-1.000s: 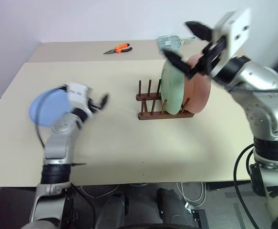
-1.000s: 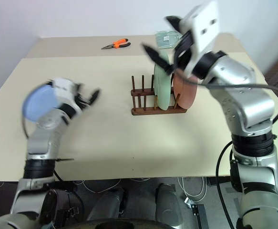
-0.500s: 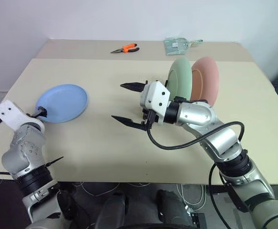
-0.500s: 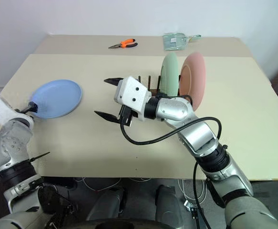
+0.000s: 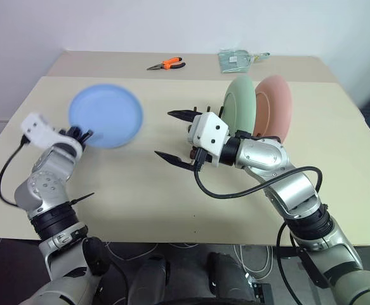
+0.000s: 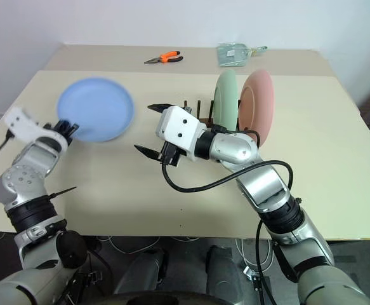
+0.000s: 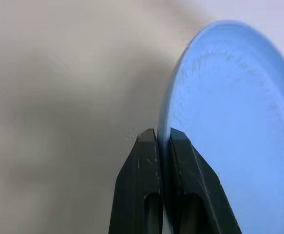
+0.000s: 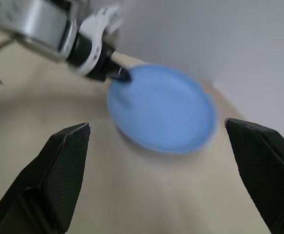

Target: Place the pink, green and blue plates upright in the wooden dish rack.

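Next, I take the plate's facing rim (image 5: pixel 139 128) with my right gripper and turn the plate upright, because my left gripper is holding the blue plate tilted (image 5: pixel 106 114), far from the dish rack.
The blue plate (image 5: pixel 105 116) hangs tilted above the left part of the table, and my left gripper (image 5: pixel 83 133) is shut on its near rim. The left wrist view shows both fingers (image 7: pixel 149 161) pinching that blue plate's (image 7: pixel 229 122) edge. My right gripper (image 5: pixel 164 135) stands open at mid-table, pointing left at the blue plate (image 8: pixel 161 109) and holding nothing. Behind it the green plate (image 5: pixel 238 108) and the pink plate (image 5: pixel 275 105) stand upright in the wooden dish rack (image 6: pixel 199 107). My right hand hides most of the rack, leaving a few free pegs in sight.
Orange-handled pliers (image 5: pixel 165 64) and a clear green dustpan (image 5: pixel 238 58) lie on the far table section. A black cable (image 5: pixel 235 190) loops under my right forearm. Bare tabletop (image 5: pixel 134 190) lies in front of the rack and along the near edge.
My left gripper has shut on the blue plate's rim and lifted it off the table, up and toward the rack. The right gripper came down from the racked plates to mid-table, still open.
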Robot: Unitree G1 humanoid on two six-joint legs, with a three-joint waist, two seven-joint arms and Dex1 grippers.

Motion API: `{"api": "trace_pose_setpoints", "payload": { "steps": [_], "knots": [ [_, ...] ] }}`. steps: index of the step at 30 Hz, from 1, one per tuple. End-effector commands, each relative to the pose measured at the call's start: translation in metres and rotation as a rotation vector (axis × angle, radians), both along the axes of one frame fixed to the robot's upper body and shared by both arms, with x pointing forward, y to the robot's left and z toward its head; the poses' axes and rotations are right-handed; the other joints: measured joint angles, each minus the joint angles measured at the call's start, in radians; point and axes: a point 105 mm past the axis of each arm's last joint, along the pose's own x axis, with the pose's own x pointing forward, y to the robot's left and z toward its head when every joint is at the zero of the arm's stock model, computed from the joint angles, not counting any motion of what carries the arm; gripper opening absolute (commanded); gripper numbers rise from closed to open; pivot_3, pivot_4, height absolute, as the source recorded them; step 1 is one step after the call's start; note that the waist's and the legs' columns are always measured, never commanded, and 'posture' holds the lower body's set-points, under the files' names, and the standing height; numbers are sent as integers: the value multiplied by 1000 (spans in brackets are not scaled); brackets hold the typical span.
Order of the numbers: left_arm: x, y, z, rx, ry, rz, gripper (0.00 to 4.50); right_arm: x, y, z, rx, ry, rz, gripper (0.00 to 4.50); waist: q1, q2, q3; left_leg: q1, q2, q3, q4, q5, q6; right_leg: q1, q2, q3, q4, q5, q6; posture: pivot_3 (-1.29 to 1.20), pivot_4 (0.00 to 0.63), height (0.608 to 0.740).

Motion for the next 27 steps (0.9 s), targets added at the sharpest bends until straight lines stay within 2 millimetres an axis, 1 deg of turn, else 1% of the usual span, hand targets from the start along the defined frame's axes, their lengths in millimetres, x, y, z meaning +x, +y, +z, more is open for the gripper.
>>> {"api": "trace_pose_setpoints", "payload": {
  "steps": [1, 3, 4, 5, 7, 8, 10, 12, 15, 16, 17, 18, 19, 20, 21, 22, 23, 24, 25, 26, 27],
  "knots": [
    [-5, -43, 63, 118, -230, -158, 66, 3, 9, 13, -56, -172, -10, 4500, -4, 0, 0, 0, 0, 0, 0, 0, 0, 0, 0, 0, 0, 0, 0, 0, 150, 740],
    [-8, -61, 77, 157, -271, -221, 66, 14, 13, 9, -137, -275, -51, 4500, -11, 0, 0, 1, 0, 0, -1, 0, 0, 0, 0, 0, 0, 0, 0, 0, 150, 740],
    [-10, -68, 81, 187, -280, -245, 66, 22, 14, 6, -192, -345, -77, 4500, -21, 0, 0, 1, 0, 0, -1, 0, -1, 0, 0, 0, 1, 0, 0, 0, 150, 740],
    [-11, -77, 85, 212, -288, -278, 66, 33, 15, 4, -247, -411, -117, 4500, -26, 0, 0, 1, 0, 1, -1, 0, -1, 0, 0, 0, 1, 0, 0, 0, 150, 740],
    [-15, -90, 90, 242, -300, -326, 66, 50, 17, 2, -312, -487, -163, 4500, -32, 0, 0, 1, 1, 2, -2, 0, -1, -2, 0, 1, 2, 0, 0, 0, 150, 740],
    [-17, -95, 92, 262, -306, -346, 23, 56, 17, 0, -324, -492, -180, 4259, -30, 0, 0, 1, 1, 2, -2, 1, -1, -3, 0, 2, 2, 0, 0, 0, 150, 740],
    [-21, -100, 93, 285, -314, -368, 0, 65, 16, -2, -350, -510, -203, 3637, -29, 0, 0, 1, 1, 1, -3, 1, -2, -3, 1, 2, 2, 0, -1, 0, 150, 740],
    [-21, -99, 92, 297, -305, -360, 0, 68, 13, -1, -343, -503, -216, 2645, -28, 0, 0, 0, 1, 1, -2, 1, -2, -3, 1, 2, 2, 0, -1, 0, 150, 740],
    [-21, -94, 93, 282, -306, -342, 0, 67, 10, -2, -340, -502, -213, 1207, -27, 0, 0, 0, 1, 1, -2, 1, -2, -3, 1, 2, 2, 0, -1, 0, 150, 740],
    [-20, -90, 96, 254, -320, -326, 0, 65, 11, -3, -331, -506, -203, 758, -26, 0, 0, 0, 1, 1, -2, 1, -2, -3, 1, 2, 2, 0, -1, 0, 150, 740],
    [-20, -87, 99, 223, -335, -311, 329, 62, 12, -3, -321, -510, -194, 207, -26, 0, 0, 0, 1, 1, -2, 1, -2, -3, 1, 2, 2, 0, -1, 0, 150, 740],
    [-19, -80, 105, 175, -364, -277, 718, 60, 13, -2, -307, -517, -188, 0, -26, 0, 0, 0, 1, 1, -2, 1, -2, -3, 1, 2, 2, 0, -1, 0, 150, 740],
    [-20, -72, 115, 104, -411, -236, 1065, 58, 14, -1, -290, -521, -182, 0, -26, 0, 0, 0, 1, 1, -2, 1, -2, -3, 1, 2, 2, 0, -1, 0, 150, 740],
    [-21, -57, 128, 10, -468, -166, 1501, 55, 17, 1, -255, -520, -174, 0, -23, -1, 1, 0, 1, 1, -2, 1, -2, -3, 1, 2, 2, 0, -1, 0, 150, 740],
    [-21, -38, 136, -76, -507, -75, 2065, 52, 18, 6, -208, -505, -169, 0, -21, -2, 2, 0, 1, 0, -2, 1, -2, -2, 1, 2, 2, 0, -1, 0, 150, 740],
    [-21, -14, 141, -130, -530, 41, 2530, 48, 20, 12, -148, -483, -166, 0, -22, -3, 2, 0, 1, 0, -1, 1, -2, -2, 1, 2, 1, 0, -1, 0, 150, 740],
    [-22, 5, 143, -151, -541, 136, 2530, 46, 21, 17, -99, -460, -161, 0, -26, -3, 2, -1, 1, -1, -1, 2, -2, -3, 1, 1, 1, 0, -1, 0, 150, 740],
    [-24, 22, 142, -132, -538, 227, 2530, 42, 21, 22, -37, -423, -151, 0, -30, -3, 2, 0, 1, 0, -2, 2, -3, -3, 1, 2, 1, 1, -1, 0, 150, 740],
    [-26, 36, 142, -59, -537, 298, 2530, 38, 20, 30, 42, -378, -141, 0, -32, -3, 2, 1, 1, 1, -3, 2, -3, -3, 2, 2, 1, 1, -1, 0, 150, 740],
    [-29, 41, 142, 43, -540, 328, 2530, 34, 18, 37, 131, -313, -127, 0, -33, -2, 2, 2, 2, 1, -4, 2, -4, -3, 2, 3, 1, 1, -1, 0, 150, 740],
    [-29, 42, 138, 174, -531, 328, 2530, 29, 14, 44, 242, -215, -105, 0, -33, -2, 2, 2, 2, 1, -4, 4, -8, -3, 2, 3, 2, 1, -1, 0, 150, 740]
  ]
}}
